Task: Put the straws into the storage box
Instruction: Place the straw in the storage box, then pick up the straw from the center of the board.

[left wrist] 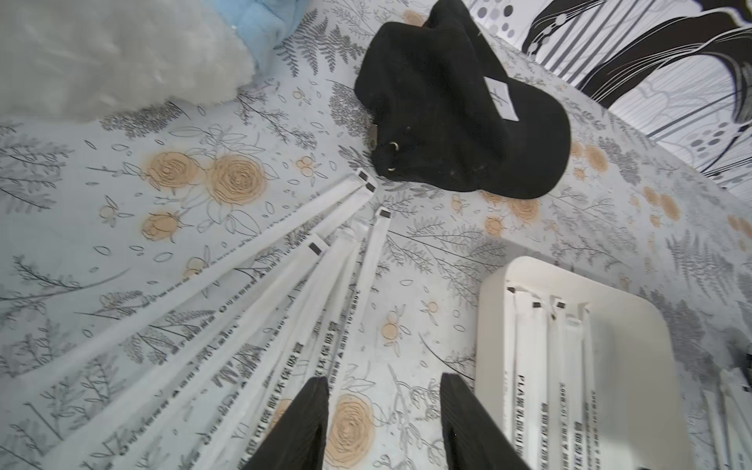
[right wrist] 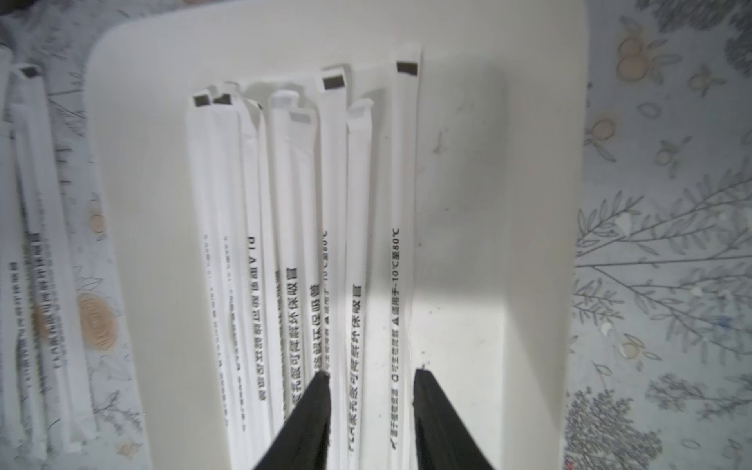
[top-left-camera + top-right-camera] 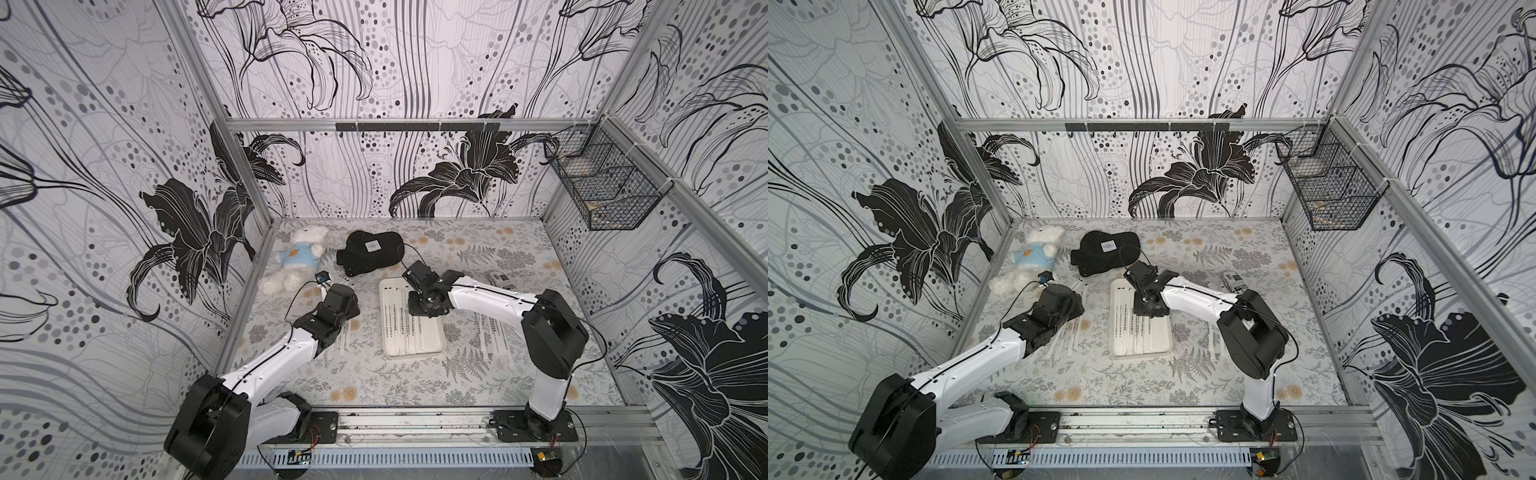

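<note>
My open right gripper is over the straws in the storage box [image 3: 398,321] and should retreat past the storage box's rim [image 3: 443,330] before my left gripper lays a straw there.
The storage box [image 3: 432,349] [image 3: 1163,345], a shallow white tray, lies mid-table with several straws [image 2: 285,203] lying lengthwise in it. My right gripper [image 2: 372,372] hangs low over the box, open, and two of the straws lie flat on the box floor [image 2: 488,203] below the gap between its fingers. More loose straws [image 1: 260,301] fan out on the cloth left of the box, and others [image 3: 490,336] lie to its right. My left gripper [image 1: 384,380] is open over bare cloth between that fan and the box rim [image 1: 492,293]. In both top views its fingers are hidden under its wrist [image 3: 338,305].
A black cap [image 3: 372,251] and a white teddy bear in a blue shirt [image 3: 295,262] lie behind the box. A short white printed tube [image 3: 500,280] rests at the right, behind the right arm. A black wire basket [image 3: 602,183] hangs on the right wall.
</note>
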Robot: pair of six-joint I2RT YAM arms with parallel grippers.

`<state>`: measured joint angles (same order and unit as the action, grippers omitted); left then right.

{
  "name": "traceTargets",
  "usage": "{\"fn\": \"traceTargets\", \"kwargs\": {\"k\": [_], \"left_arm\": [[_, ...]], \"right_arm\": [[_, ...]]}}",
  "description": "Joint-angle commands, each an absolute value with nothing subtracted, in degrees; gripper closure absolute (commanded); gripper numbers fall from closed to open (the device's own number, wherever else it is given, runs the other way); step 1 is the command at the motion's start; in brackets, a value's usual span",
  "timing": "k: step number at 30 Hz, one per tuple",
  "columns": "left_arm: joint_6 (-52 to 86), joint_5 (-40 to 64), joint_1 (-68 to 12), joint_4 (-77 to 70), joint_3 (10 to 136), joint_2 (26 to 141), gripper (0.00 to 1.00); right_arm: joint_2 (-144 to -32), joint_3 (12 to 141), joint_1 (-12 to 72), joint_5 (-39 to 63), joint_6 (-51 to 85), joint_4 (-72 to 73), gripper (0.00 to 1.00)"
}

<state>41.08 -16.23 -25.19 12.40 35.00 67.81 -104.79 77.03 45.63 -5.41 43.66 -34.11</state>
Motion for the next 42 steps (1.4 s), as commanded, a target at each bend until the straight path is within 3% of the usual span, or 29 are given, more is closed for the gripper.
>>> {"fn": "traceTargets", "kwargs": {"k": [1,7,17,30,42], "left_arm": [[37.5,-10.6,-23.1,14.5,37.2,71.0,0.57],[34.8,-7.8,-22.8,14.7,41.1,81.4,0.68],[32.1,-11.6,-22.8,16.8,46.8,91.4,0.70],[31.0,-14.3,-22.9,17.3,48.3,95.1,0.73],[32.2,-12.6,-24.7,16.6,47.8,95.1,0.88]], "right_arm": [[-101.3,77.6,46.0,-7.0,42.9,-36.0,0.58],[-100.5,74.8,45.7,-7.1,43.2,-33.4,0.64],[-99.7,73.0,45.6,-7.6,42.3,-33.4,0.66],[-99.4,71.8,45.2,-7.5,42.1,-32.5,0.69],[-99.0,71.4,45.0,-7.6,42.6,-31.9,0.72]]}}
